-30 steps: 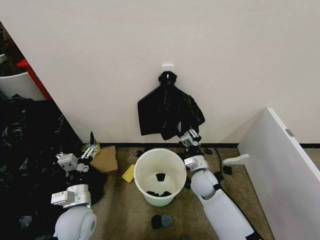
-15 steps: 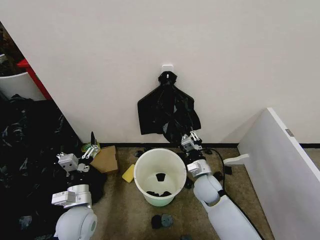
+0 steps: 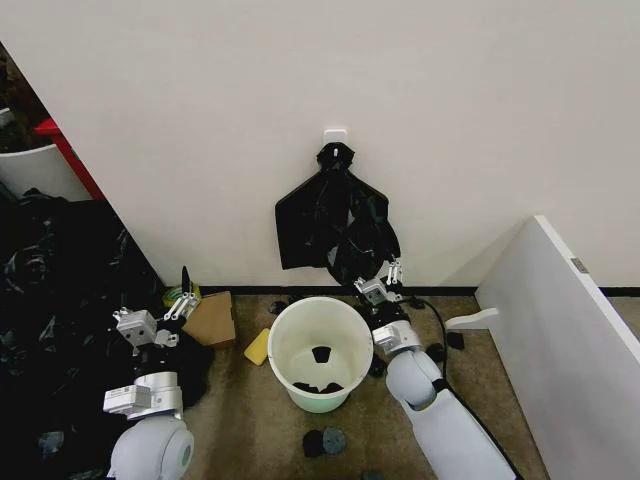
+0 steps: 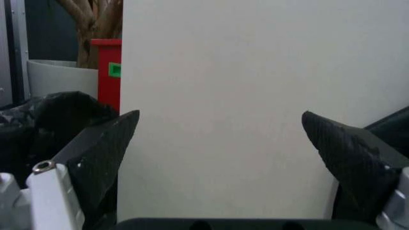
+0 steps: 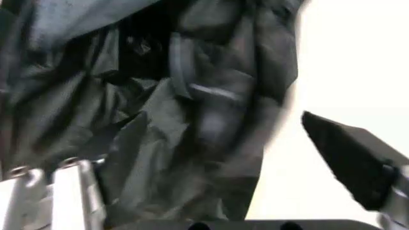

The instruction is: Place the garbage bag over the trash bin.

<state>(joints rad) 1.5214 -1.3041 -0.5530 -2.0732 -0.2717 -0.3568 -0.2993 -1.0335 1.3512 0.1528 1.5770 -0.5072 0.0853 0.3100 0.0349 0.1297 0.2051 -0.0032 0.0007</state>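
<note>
The garbage bag [image 3: 358,238] hangs loosely in folds over the flat black sheet [image 3: 298,236], so only the garbage bag will come off when I pull it.
The garbage bag [image 3: 366,234], crinkled glossy black plastic, hangs against the wall under a white hook, beside a flat black sheet [image 3: 305,222]. My right gripper [image 3: 385,282] is just below its lower edge, open. In the right wrist view the garbage bag [image 5: 191,105] hangs close in front of the right gripper [image 5: 221,184], across the span between the spread fingers. The pale trash bin [image 3: 277,338] stands upright on the floor below, with black scraps in its bottom. My left gripper [image 3: 172,308] is open at the left, facing the bare wall [image 4: 217,120].
A heap of black plastic [image 3: 50,290] covers the left side. A cardboard box [image 3: 212,318] and a yellow item [image 3: 257,348] lie left of the bin. A white board [image 3: 570,330] leans at the right. Black scraps [image 3: 325,440] lie on the floor in front.
My right arm has shifted slightly left and down towards the bin's rim. The garbage bag's right side has drawn in and bunched up. The left arm has not moved.
</note>
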